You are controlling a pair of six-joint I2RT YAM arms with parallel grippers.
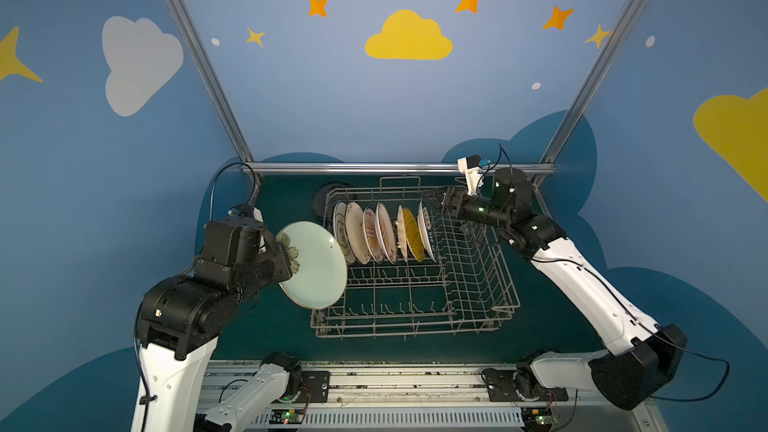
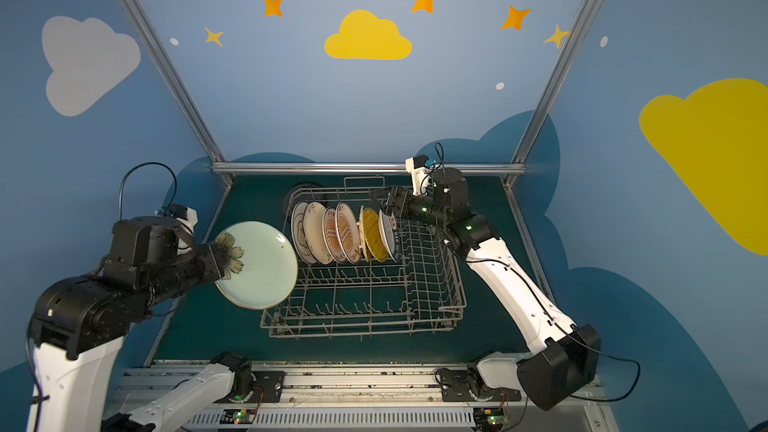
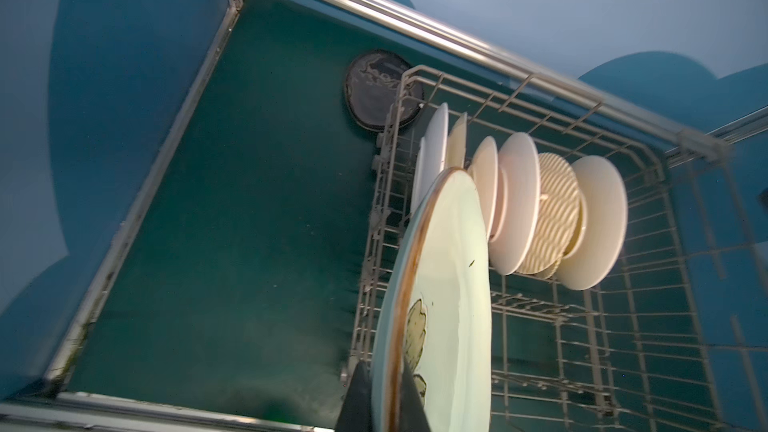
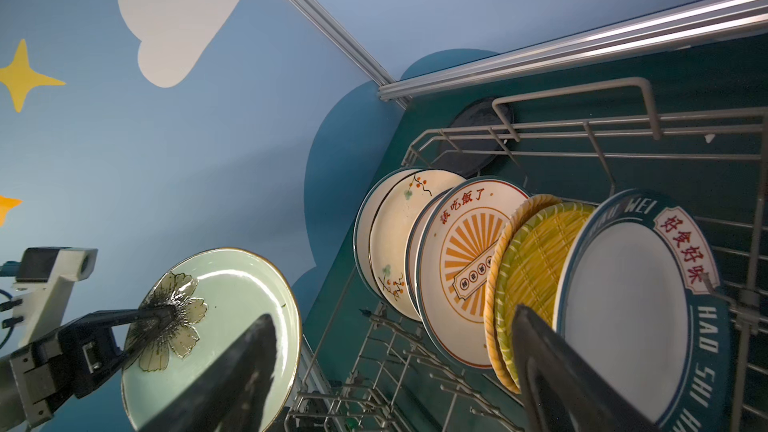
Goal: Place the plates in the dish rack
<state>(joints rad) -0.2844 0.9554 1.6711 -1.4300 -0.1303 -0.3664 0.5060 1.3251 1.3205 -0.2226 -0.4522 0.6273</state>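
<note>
The pale green floral plate (image 1: 316,267) is slanting broadside over the rack's side. So next my left gripper turns the plate upright and moves it above the front row's pegs (image 1: 353,307).
A pale green floral plate (image 1: 318,268) hangs tilted on edge just left of the grey wire dish rack (image 1: 478,284), over its left wall. My left gripper (image 3: 384,367) is shut on this plate's rim, next to the painted flower. Several plates stand upright in the rack's back row, among them an orange sunburst plate (image 4: 465,268), a yellow woven one (image 4: 536,272) and a lettered-rim one (image 4: 631,326) at the right end. My right gripper (image 4: 392,313) is open above that lettered-rim plate, holding nothing. A black plate (image 1: 328,201) lies flat on the table behind the rack's back left corner.
A metal frame bar (image 1: 399,168) runs along the table's back edge close behind the rack, with slanted posts (image 1: 199,56) rising at both back corners. Blue walls close in the sides. Both arm bases sit on the rail (image 1: 395,380) along the front edge.
</note>
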